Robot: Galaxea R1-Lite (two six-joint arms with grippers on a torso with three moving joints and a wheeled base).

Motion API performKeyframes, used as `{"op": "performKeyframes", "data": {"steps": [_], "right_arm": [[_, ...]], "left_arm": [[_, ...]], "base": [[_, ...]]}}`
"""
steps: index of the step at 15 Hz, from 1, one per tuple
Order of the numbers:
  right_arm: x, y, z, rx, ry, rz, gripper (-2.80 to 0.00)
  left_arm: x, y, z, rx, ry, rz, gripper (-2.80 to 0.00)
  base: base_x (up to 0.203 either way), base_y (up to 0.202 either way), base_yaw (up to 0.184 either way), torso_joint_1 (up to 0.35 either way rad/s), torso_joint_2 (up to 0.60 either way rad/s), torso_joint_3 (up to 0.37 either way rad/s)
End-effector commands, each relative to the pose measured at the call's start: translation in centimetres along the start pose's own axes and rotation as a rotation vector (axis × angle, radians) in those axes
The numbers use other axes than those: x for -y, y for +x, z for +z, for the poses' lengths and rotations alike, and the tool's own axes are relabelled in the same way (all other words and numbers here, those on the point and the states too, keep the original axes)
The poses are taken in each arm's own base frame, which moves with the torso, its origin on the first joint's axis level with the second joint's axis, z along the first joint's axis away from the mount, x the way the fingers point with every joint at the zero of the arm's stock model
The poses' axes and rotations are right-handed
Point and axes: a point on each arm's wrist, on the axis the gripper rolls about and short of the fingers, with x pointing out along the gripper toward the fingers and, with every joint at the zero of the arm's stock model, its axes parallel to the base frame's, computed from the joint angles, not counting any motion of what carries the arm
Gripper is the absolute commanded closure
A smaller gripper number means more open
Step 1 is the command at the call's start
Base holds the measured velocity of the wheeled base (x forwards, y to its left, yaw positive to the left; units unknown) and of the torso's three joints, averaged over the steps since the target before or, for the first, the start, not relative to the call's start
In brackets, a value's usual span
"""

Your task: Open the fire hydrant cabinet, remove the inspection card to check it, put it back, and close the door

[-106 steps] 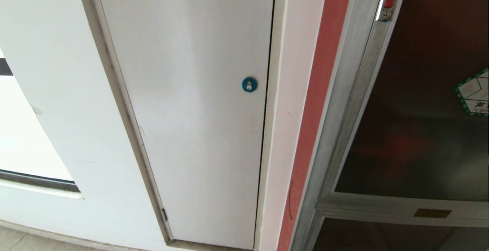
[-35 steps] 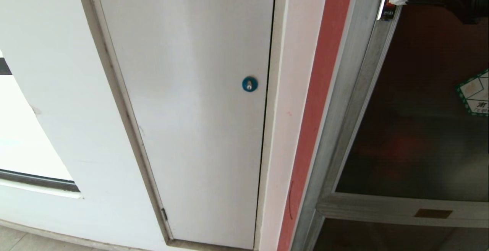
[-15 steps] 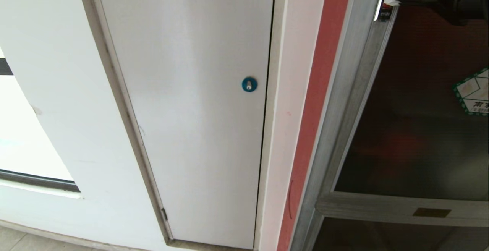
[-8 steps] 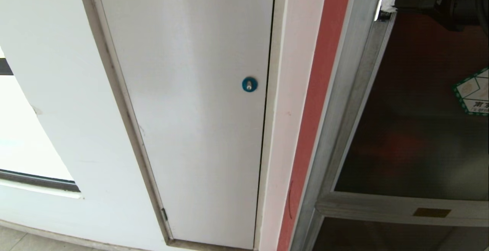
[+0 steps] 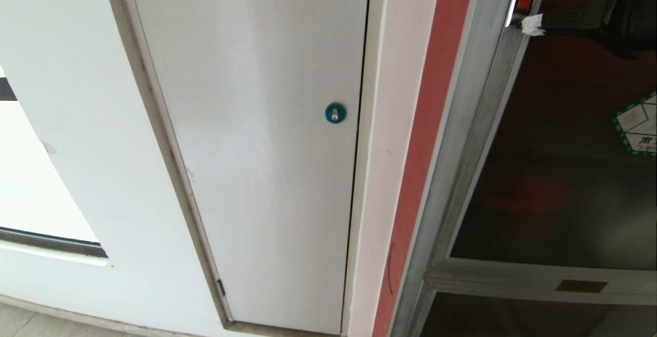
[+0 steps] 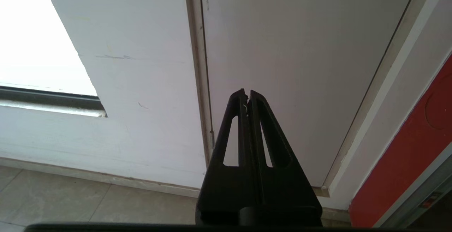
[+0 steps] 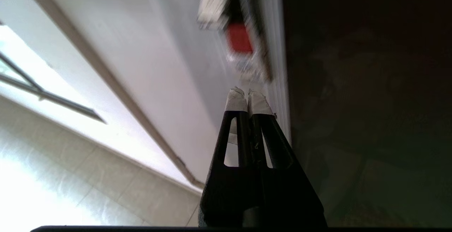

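Observation:
My right gripper's fingers are at a slant just below the latch (image 5: 515, 32), so I should move that gripper back, straighten it and bring it straight to the latch's upper part.
The fire hydrant cabinet (image 5: 462, 137) has a brushed silver frame at the right of the head view. Its door (image 5: 564, 173), a dark tinted glass pane, lies shut in that frame. A small latch (image 5: 524, 0) with a red mark sits at the top of the door's left edge. My right gripper (image 5: 532, 24) is shut, with its white-taped tips just below the latch (image 7: 240, 38) against the door's silver edge. Nothing is held between the shut tips of the right gripper (image 7: 248, 96). The inspection card is out of view. My left gripper (image 6: 246, 94) hangs shut and parked, low before the white panel.
A plain white panel (image 5: 256, 147) with a round blue lock (image 5: 335, 113) fills the middle of the head view. A red wall strip (image 5: 426, 137) runs between it and the cabinet. A green-bordered sticker (image 5: 639, 124) is on the glass. Floor tiles (image 6: 88, 203) lie below.
My right gripper's taped tips have dropped from over the latch to just below it. The latch's red mark shows again. The left arm has not moved.

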Motion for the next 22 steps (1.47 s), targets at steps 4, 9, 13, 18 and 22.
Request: {"op": "performKeyframes", "data": {"steps": [4,9,13,18,22], "right_arm": [[-1.9,-5.9,-2.6,-0.011,-0.012,0.087,0.00],[-2.8,-4.7,-6.1,0.158,-0.137,-0.020,0.00],[-4.6,-1.8,-7.3,0.342,-0.212,-0.154,0.00],[-5.3,0.1,-7.3,0.464,-0.297,-0.282,0.00],[-5.3,0.3,-7.4,0.467,-0.327,-0.287,-2.80]], "left_arm": [[0.0,0.1,-0.2,-0.007,0.000,0.000,0.00],[0.0,0.1,-0.2,-0.008,0.000,0.002,0.00],[0.0,0.1,-0.2,-0.007,0.000,0.002,0.00],[0.0,0.0,-0.2,-0.006,0.000,0.002,0.00],[0.0,0.1,-0.2,-0.007,0.000,0.001,0.00]], "base": [[0.000,0.000,0.000,0.000,0.00,0.000],[0.000,0.000,0.000,0.000,0.00,0.000],[0.000,0.000,0.000,0.000,0.00,0.000],[0.000,0.000,0.000,0.000,0.00,0.000],[0.000,0.000,0.000,0.000,0.00,0.000]]}}
